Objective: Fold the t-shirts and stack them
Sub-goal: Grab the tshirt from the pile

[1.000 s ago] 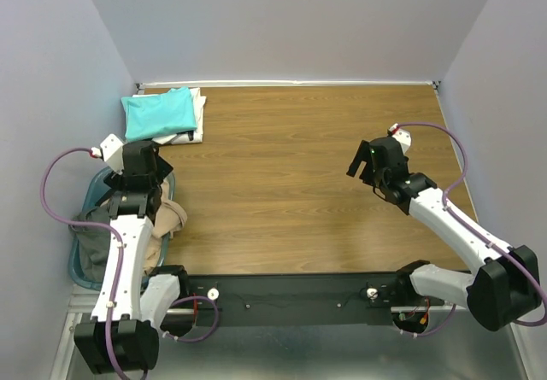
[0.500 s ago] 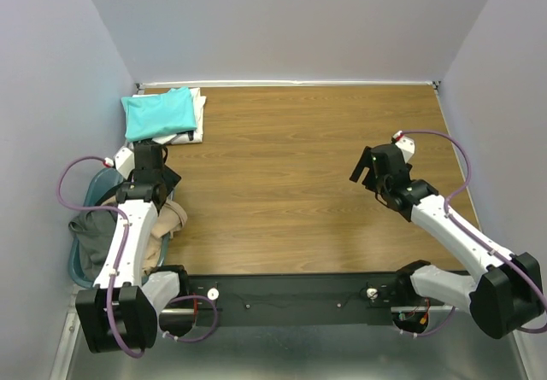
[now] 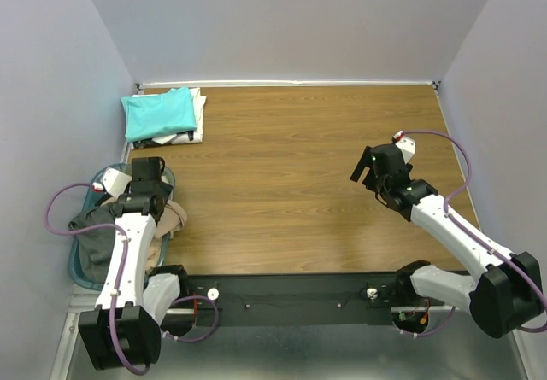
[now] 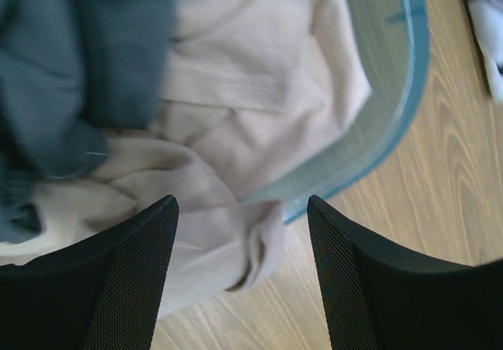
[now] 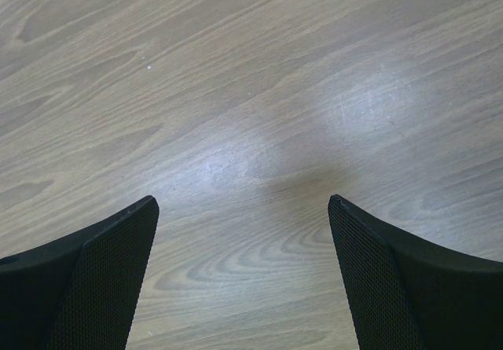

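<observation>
The dark grey t-shirt (image 3: 97, 245) is lying on top of the tan t-shirt's folds (image 4: 157, 120), so I expect it alone to come out when I pick it up.
A folded teal t-shirt (image 3: 158, 114) lies on a folded white t-shirt (image 3: 198, 117) at the table's far left corner. A tan t-shirt (image 3: 172, 217) spills over the rim of the blue-green basket (image 3: 79, 271) at the left edge, with a dark grey t-shirt (image 3: 89, 225) crumpled partly on top of it. My left gripper (image 3: 147, 173) hangs open and empty over the basket. In the left wrist view the tan shirt (image 4: 236, 90) lies between the open fingers (image 4: 126, 279), the grey shirt (image 4: 78, 51) at the left. My right gripper (image 3: 366, 168) is open and empty above bare wood (image 5: 244, 130).
The basket's rim (image 4: 393, 130) curves past the tan shirt onto the wooden table (image 3: 282, 166). An edge of the white shirt (image 4: 491, 20) shows at the top right of the left wrist view. Pale grey walls close in the table's left, back and right.
My left gripper has drawn back from beside the teal stack toward the near side and now sits over the basket. The right arm has barely moved.
</observation>
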